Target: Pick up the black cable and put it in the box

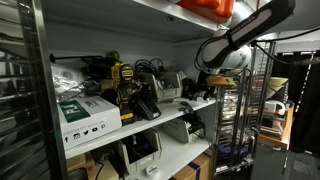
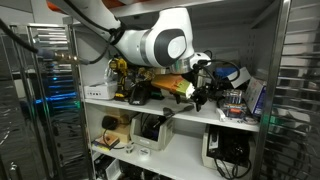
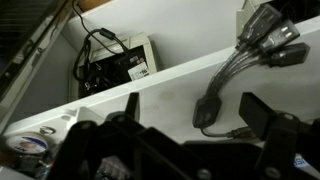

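I expect the leads to trail along as one heap when I lift the block, since they come out of the black block close together.
In the wrist view the black cable lies on the white shelf. It has a small black block at one end, and its leads run up right to grey plugs. My gripper is open just above the shelf, with one finger on each side of the black block and not touching it. A white box holding black cables sits on the level below. In both exterior views the gripper reaches into the middle shelf. The cable itself can be seen there, near the front edge of the shelf.
The shelf is crowded with power tools, a white carton and boxes. The lower shelf holds open white boxes. Metal rack posts and a wire rack flank the shelving.
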`<state>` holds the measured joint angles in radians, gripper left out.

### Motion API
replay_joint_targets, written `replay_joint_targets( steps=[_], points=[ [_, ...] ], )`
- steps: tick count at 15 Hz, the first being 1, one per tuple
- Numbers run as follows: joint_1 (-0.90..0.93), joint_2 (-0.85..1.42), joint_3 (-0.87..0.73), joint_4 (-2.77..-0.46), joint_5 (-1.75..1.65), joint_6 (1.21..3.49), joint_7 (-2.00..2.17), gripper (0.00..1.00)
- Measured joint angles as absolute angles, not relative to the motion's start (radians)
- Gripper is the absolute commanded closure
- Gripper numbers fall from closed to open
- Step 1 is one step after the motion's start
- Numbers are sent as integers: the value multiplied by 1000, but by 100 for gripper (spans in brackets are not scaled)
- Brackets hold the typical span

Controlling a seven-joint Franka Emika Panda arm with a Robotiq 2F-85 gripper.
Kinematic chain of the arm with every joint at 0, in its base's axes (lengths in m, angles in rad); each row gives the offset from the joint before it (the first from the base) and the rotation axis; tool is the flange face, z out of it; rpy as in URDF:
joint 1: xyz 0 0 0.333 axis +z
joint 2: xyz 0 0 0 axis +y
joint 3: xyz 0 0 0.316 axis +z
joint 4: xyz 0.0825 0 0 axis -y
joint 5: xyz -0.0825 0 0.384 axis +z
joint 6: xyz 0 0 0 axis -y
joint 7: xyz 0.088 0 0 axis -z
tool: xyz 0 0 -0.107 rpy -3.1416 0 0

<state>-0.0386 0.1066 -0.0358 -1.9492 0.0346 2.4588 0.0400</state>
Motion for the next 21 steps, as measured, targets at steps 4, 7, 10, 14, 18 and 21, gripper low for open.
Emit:
replay_joint_targets(
  steps=[4,7,10,14,18,21],
  points=[
    [-39,208,-28,-1864,53,2488,35,0],
    [-39,282,-16,-1794,57,2500,32,0],
    [-37,330,-2,-1734,57,2500,28,0],
    [-24,359,1,-1684,37,2496,8,37],
    [-8,372,-3,-1667,-54,2475,-1,62],
    [10,372,-10,-1654,-128,2458,0,81]
  ],
)
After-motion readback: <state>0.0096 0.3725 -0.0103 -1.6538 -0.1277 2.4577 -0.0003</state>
